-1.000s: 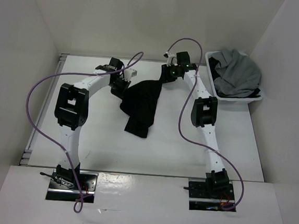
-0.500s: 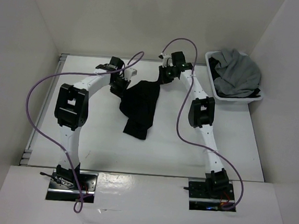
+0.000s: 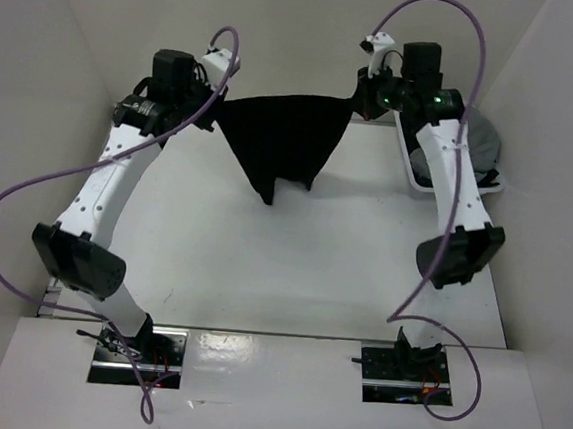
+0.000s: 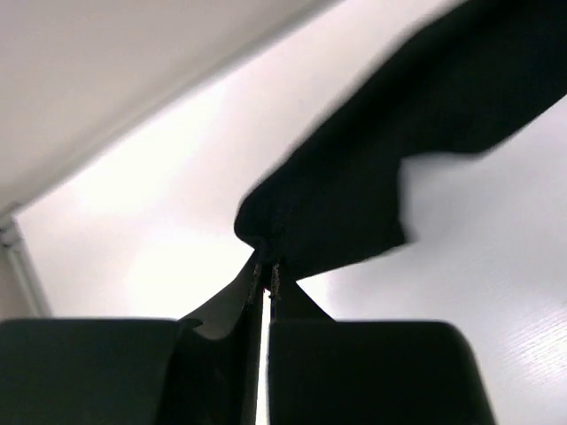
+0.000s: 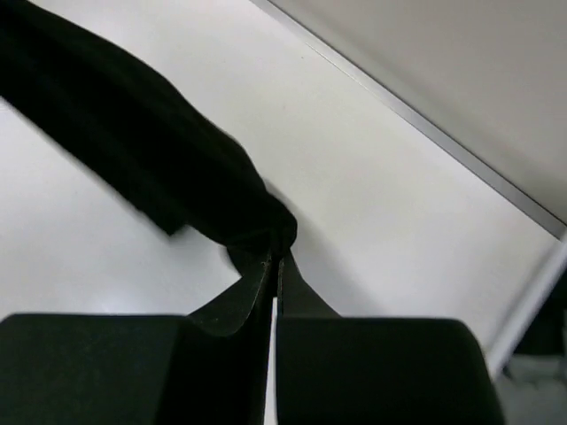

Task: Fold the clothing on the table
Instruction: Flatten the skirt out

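Observation:
The black clothing's lower edge (image 3: 285, 182) is hanging bunched up. I should swing it toward the table's front (image 3: 280, 264) with my left gripper and my right gripper, and lay it flat before folding.
The black clothing (image 3: 283, 139) hangs stretched in the air above the back of the white table (image 3: 292, 265), its top edge pulled taut between both arms and its lower points dangling. My left gripper (image 3: 216, 103) is shut on the garment's left corner; in the left wrist view the clothing (image 4: 381, 177) bunches at the left gripper (image 4: 266, 264). My right gripper (image 3: 359, 102) is shut on the right corner; in the right wrist view the clothing (image 5: 151, 150) leads into the right gripper (image 5: 275, 257).
A white basket (image 3: 417, 178) with a grey garment (image 3: 481, 146) stands at the back right, partly hidden behind my right arm. White walls enclose the table on three sides. A metal rail (image 3: 55, 290) runs along the left edge.
Both arms have risen high and spread apart, lifting the clothing off the table and stretching it flat between them. The right gripper closed on its corner.

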Motion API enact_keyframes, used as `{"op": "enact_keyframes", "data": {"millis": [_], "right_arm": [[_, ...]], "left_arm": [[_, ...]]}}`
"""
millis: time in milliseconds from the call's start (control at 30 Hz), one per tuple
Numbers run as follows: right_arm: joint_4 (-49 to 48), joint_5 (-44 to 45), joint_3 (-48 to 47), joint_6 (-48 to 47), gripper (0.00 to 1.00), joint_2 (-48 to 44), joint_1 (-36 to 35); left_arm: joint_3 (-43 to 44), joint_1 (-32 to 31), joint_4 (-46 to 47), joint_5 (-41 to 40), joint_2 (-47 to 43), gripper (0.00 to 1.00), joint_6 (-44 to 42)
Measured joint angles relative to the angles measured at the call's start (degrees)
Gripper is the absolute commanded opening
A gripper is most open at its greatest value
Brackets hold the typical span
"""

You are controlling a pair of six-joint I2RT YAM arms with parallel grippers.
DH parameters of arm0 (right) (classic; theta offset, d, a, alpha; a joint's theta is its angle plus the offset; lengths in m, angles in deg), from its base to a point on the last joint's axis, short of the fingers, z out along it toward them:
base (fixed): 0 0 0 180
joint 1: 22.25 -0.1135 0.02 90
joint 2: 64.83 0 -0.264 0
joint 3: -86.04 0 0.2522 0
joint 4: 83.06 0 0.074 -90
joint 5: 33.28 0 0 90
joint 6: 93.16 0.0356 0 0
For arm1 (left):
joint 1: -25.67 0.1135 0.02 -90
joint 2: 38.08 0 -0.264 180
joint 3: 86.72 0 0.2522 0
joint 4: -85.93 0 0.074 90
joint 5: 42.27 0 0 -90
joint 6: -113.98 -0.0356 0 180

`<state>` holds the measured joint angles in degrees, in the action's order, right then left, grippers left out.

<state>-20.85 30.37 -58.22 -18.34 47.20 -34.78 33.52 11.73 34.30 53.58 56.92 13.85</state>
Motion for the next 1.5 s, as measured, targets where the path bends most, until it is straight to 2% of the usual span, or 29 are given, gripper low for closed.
{"op": "enact_keyframes", "data": {"millis": [267,467,667,800,900,1067,1300,1500], "right_arm": [[0.83,-0.46,21.75,-5.75,0.00,-23.54,0.11],[4.90,-8.85,34.67,-9.70,0.00,-38.36,4.20],[10.78,-21.51,36.35,-13.27,0.00,-49.42,10.84],[11.91,-26.82,36.39,-13.66,0.00,-51.25,12.17],[11.65,-28.48,36.83,-13.18,0.00,-48.30,12.44],[8.83,-27.08,38.91,-10.95,0.00,-37.83,11.32],[-1.20,-16.46,41.53,-7.45,0.00,-18.45,4.72],[-8.28,-8.66,38.80,-3.15,0.00,-1.70,1.46]], "left_arm": [[-4.81,0.42,-2.67,4.09,-14.45,0.00,-3.72],[-13.46,5.68,-7.76,18.03,-28.50,0.00,-7.72],[-20.90,11.61,-13.11,32.02,-42.66,0.00,-9.92],[-24.70,14.36,-14.43,37.66,-46.31,0.00,-10.51],[-26.77,15.02,-14.38,39.26,-43.74,0.00,-10.21],[-27.36,15.19,-11.52,40.11,-32.79,0.00,-8.68],[-26.34,11.37,-4.17,35.12,-10.67,0.00,-6.19],[-20.46,7.41,2.60,28.17,7.19,0.00,-1.70]]}}
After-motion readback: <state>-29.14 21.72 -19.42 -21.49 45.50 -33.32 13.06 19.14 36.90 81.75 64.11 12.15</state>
